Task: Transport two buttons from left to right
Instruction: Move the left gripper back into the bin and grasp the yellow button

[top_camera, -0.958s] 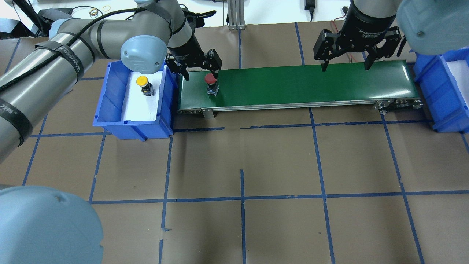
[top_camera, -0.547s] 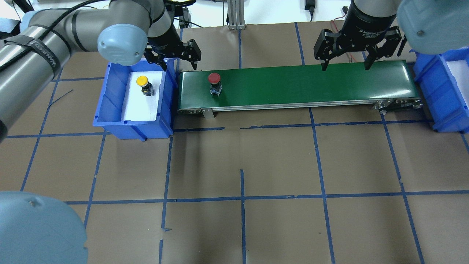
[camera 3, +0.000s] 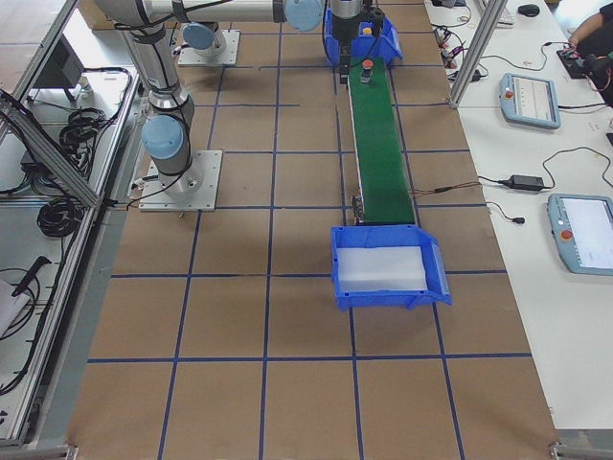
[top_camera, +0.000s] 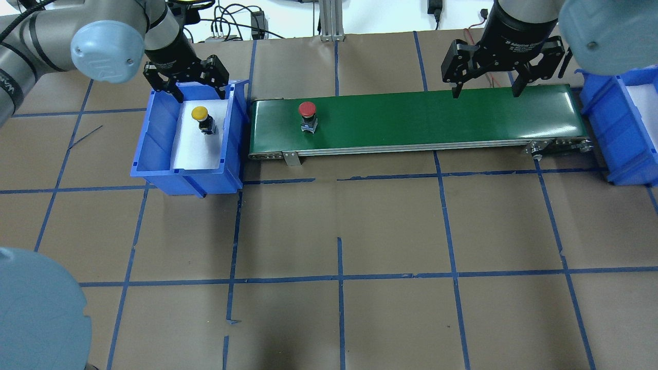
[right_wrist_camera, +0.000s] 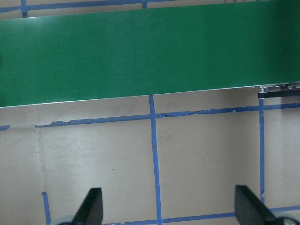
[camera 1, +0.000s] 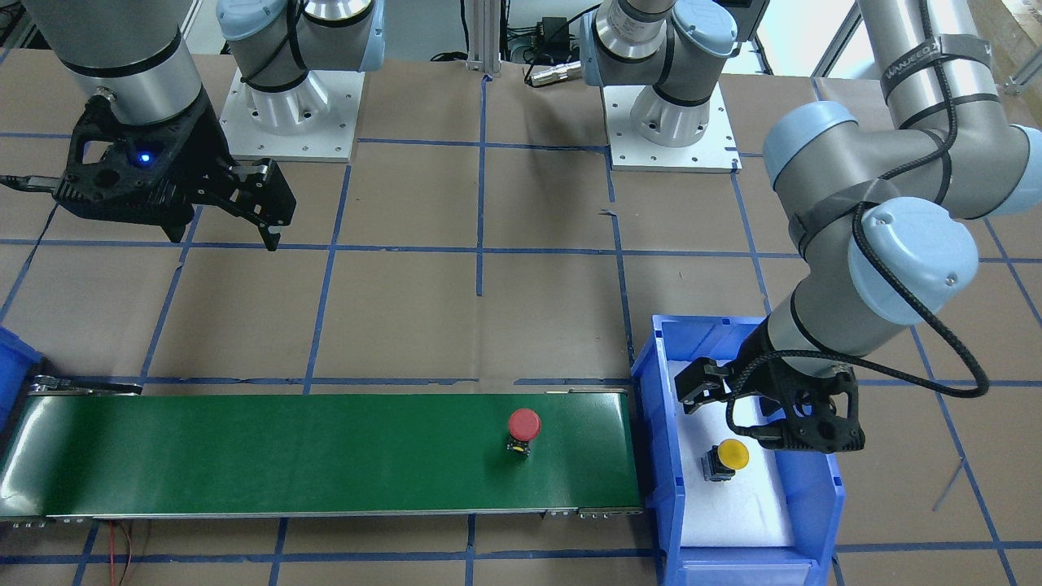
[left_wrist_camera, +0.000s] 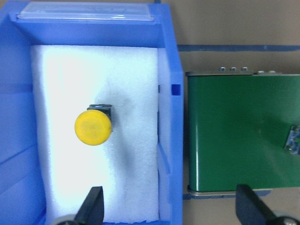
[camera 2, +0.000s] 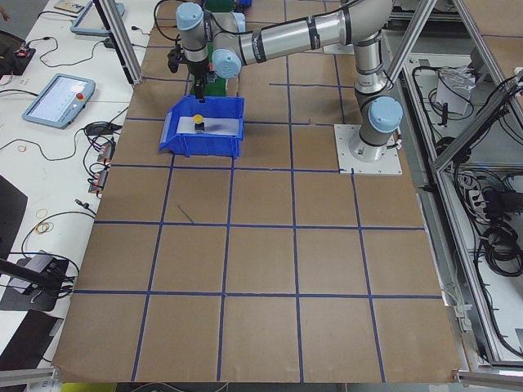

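The red button (camera 1: 523, 430) is already well in from the conveyor belt's end by the bin, so the green conveyor belt (camera 1: 313, 455) will move the yellow button along when I put it there.
The red button (top_camera: 307, 115) stands upright on the left end of the green conveyor belt (top_camera: 437, 115); it also shows in the front view (camera 1: 523, 426). The yellow button (top_camera: 200, 117) stands on white foam in the left blue bin (top_camera: 154, 134), and shows in the left wrist view (left_wrist_camera: 93, 126). My left gripper (top_camera: 201, 96) is open and empty, above the bin's far end, a little beyond the yellow button. My right gripper (top_camera: 485, 94) is open and empty, above the far edge of the belt's right part.
A second blue bin (top_camera: 628, 128) with white foam stands at the belt's right end. The belt's metal frame and rollers (top_camera: 560, 145) run along its near side. Brown paper with blue tape lines (top_camera: 339, 277) covers the table.
My left gripper has moved left from around the red button on the belt to above the left bin. The red button has shifted slightly right along the belt. My right gripper has not moved.
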### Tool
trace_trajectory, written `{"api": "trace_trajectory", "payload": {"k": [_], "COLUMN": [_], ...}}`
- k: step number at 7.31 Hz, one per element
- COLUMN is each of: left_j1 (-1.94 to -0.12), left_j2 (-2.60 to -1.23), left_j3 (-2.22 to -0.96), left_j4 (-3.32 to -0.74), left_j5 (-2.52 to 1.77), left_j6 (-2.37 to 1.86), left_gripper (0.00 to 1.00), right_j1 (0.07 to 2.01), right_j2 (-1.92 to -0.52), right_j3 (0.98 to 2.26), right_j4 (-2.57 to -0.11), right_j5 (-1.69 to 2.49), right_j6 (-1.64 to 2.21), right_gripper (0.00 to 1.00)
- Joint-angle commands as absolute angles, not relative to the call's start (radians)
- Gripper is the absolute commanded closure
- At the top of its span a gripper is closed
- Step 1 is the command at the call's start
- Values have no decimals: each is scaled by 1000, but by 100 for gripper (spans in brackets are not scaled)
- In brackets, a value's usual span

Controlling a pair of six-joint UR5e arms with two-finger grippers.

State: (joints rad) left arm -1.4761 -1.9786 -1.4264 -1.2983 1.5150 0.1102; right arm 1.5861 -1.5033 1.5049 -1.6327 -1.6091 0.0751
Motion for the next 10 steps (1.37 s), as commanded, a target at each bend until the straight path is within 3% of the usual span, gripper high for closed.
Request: {"api": "trace_trajectory", "payload": {"k": [1,6,10], "left_j1": [-1428,-1402,-1402], "left_j2": [-2000,-2097,-2137], "left_j3": [-1430,-1457,-1451], "left_j4": [-1290,-1203,-1163], "left_j5": [1516,1513,1468], "left_j6": [166,251,242], "left_gripper": [0,0,8], "right_j1": [1586,1586,1586], "right_j2": [-1503,-1503,-1502], "right_j3": [1505,1506,1506], "right_j4": [-1632,-1632,-1635], "right_j5": [-1609,-1609,-1609], "right_j6": [75,75,77], "right_gripper": [0,0,0]}}
